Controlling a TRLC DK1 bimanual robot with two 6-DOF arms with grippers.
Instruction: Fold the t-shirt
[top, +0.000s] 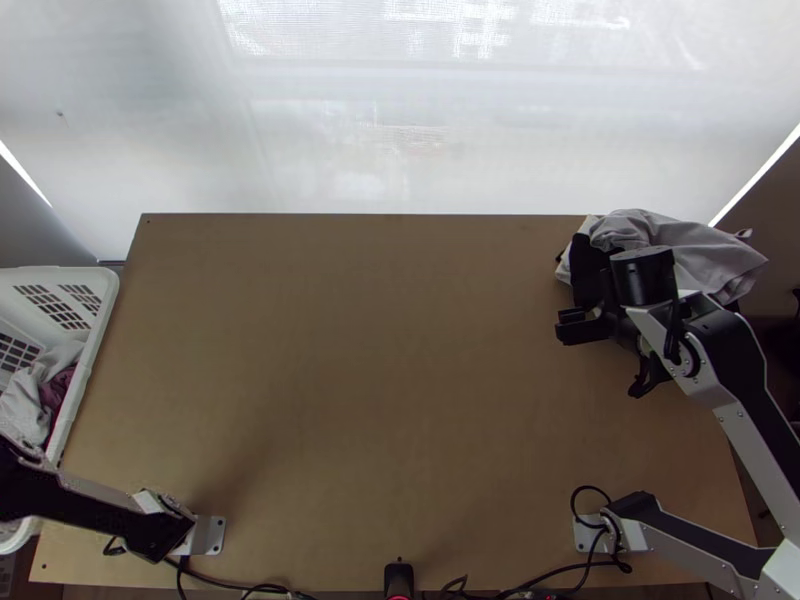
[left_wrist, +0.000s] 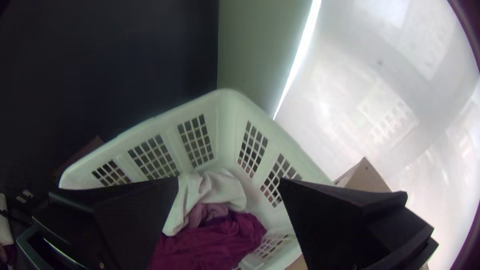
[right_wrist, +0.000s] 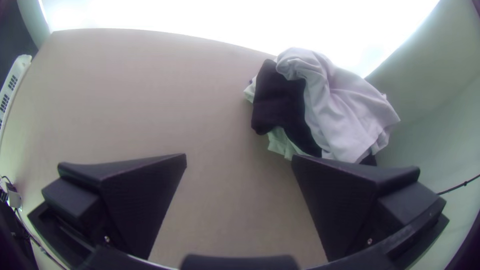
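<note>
The white cloth (top: 25, 402) has its loose folds (top: 52, 364) on top, so when the robot lifts it, it should come away by itself and leave the magenta cloth in the basket.
My right gripper (top: 580, 326) is over the table's right side, just nearer than a bunched pile of clothes (top: 700, 255) at the far right corner. In the right wrist view, my right gripper (right_wrist: 239, 165) stands open with nothing between its fingers; beyond it lie a light grey cloth (right_wrist: 340, 105), a black cloth (right_wrist: 280, 100) and some white fabric, heaped together. In the left wrist view, my left gripper (left_wrist: 228, 182) is open above the basket, where a white cloth (left_wrist: 215, 187) and a magenta cloth (left_wrist: 215, 242) lie bunched. Which piece is the t-shirt I cannot tell.
The white laundry basket (top: 100, 310) stands off the table's left edge. The wooden table (top: 380, 380) has wide free room across its middle. Cables (top: 540, 578) and a small black device (top: 398, 578) lie along the near edge. A pale sheet (top: 400, 130) hangs behind the far edge.
</note>
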